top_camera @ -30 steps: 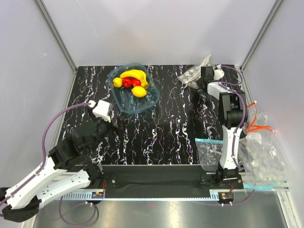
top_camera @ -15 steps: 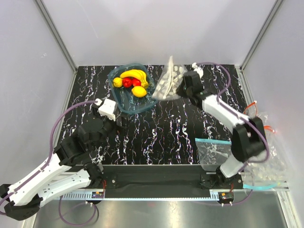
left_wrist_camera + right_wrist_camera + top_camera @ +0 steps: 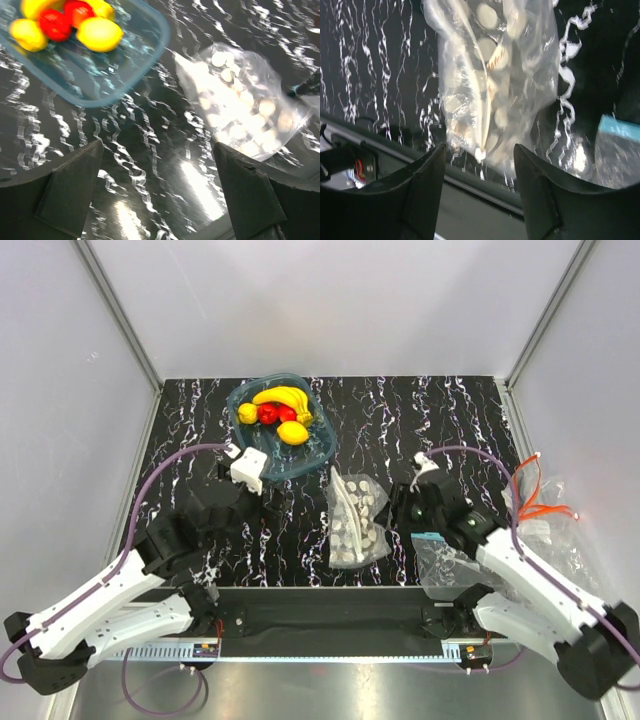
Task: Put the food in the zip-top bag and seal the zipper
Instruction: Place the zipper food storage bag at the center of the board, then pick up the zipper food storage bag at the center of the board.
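Next, I pinch the film (image 3: 336,525) next to the zipper with my left gripper while my right gripper keeps it steady, because the zip-top bag lies flat with its zipper (image 3: 349,508) toward my left gripper.
The food (image 3: 276,413), a banana bunch, lemon-like pieces and round red pieces, lies in a clear blue-tinted bowl (image 3: 300,466) at the back left, also seen in the left wrist view (image 3: 75,22). The polka-dot zip-top bag (image 3: 356,519) lies flat at mid-table, its pale zipper (image 3: 340,506) along the left side. My right gripper (image 3: 399,512) is open just right of the bag. In its wrist view the jaws (image 3: 480,150) stand apart over the bag's (image 3: 495,75) near end, the zipper (image 3: 481,107) running between them. My left gripper (image 3: 157,150) is open and empty between bowl and bag (image 3: 245,110).
A plain clear bag with a teal strip (image 3: 445,558) lies by the right arm's base. A heap of more clear bags (image 3: 556,575) and orange ties (image 3: 546,508) sit at the right edge. Grey walls enclose the black marbled table.
My right arm swung the polka-dot bag from the back right corner to mid-table, opened its jaws and let it go. My left arm crept right toward the polka-dot bag.
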You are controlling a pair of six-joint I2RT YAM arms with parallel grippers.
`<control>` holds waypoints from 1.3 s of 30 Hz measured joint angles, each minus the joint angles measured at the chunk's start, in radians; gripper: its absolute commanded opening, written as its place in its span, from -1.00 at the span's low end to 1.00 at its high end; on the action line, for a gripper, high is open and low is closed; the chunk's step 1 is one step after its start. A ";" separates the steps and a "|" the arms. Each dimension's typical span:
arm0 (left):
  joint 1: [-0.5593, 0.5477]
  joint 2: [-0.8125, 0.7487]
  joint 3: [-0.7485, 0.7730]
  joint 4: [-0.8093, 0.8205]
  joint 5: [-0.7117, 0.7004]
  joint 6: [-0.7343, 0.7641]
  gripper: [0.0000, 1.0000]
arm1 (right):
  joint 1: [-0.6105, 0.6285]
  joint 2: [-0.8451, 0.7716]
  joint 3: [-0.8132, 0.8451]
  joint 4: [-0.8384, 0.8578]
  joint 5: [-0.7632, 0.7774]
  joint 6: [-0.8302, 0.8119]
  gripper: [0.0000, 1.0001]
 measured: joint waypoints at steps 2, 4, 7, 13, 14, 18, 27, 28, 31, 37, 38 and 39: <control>0.000 0.010 0.014 -0.012 0.035 -0.037 0.98 | 0.001 -0.095 -0.014 -0.077 -0.003 -0.003 0.26; 0.000 0.019 0.024 -0.014 0.065 -0.085 0.98 | 0.002 -0.183 -0.013 -0.123 -0.002 -0.007 0.18; 0.000 0.030 0.024 -0.002 0.109 -0.161 0.98 | 0.002 -0.267 -0.005 -0.156 -0.005 -0.020 0.00; 0.000 0.069 -0.076 0.123 0.209 -0.286 0.67 | 0.002 -0.136 0.056 -0.147 -0.016 -0.065 -0.26; 0.000 0.080 -0.103 0.149 0.229 -0.300 0.63 | 0.002 -0.095 0.060 -0.135 -0.021 -0.074 -0.29; -0.001 0.125 -0.186 0.230 0.286 -0.347 0.58 | 0.002 0.058 0.061 -0.101 -0.030 -0.100 -0.35; -0.001 0.298 -0.242 0.426 0.352 -0.393 0.27 | 0.002 0.265 0.091 0.010 -0.057 -0.135 -0.34; -0.001 0.319 -0.248 0.451 0.355 -0.391 0.22 | 0.002 0.288 0.097 0.025 -0.060 -0.139 -0.34; -0.001 0.386 -0.267 0.517 0.357 -0.388 0.07 | 0.002 0.342 0.109 0.058 -0.070 -0.151 -0.34; -0.001 0.484 -0.287 0.603 0.363 -0.381 0.03 | 0.002 0.442 0.137 0.117 -0.086 -0.171 -0.33; -0.001 0.496 -0.287 0.617 0.364 -0.380 0.01 | 0.002 0.460 0.139 0.130 -0.086 -0.174 -0.33; -0.001 0.508 -0.287 0.630 0.367 -0.377 0.00 | 0.002 0.480 0.140 0.143 -0.087 -0.177 -0.33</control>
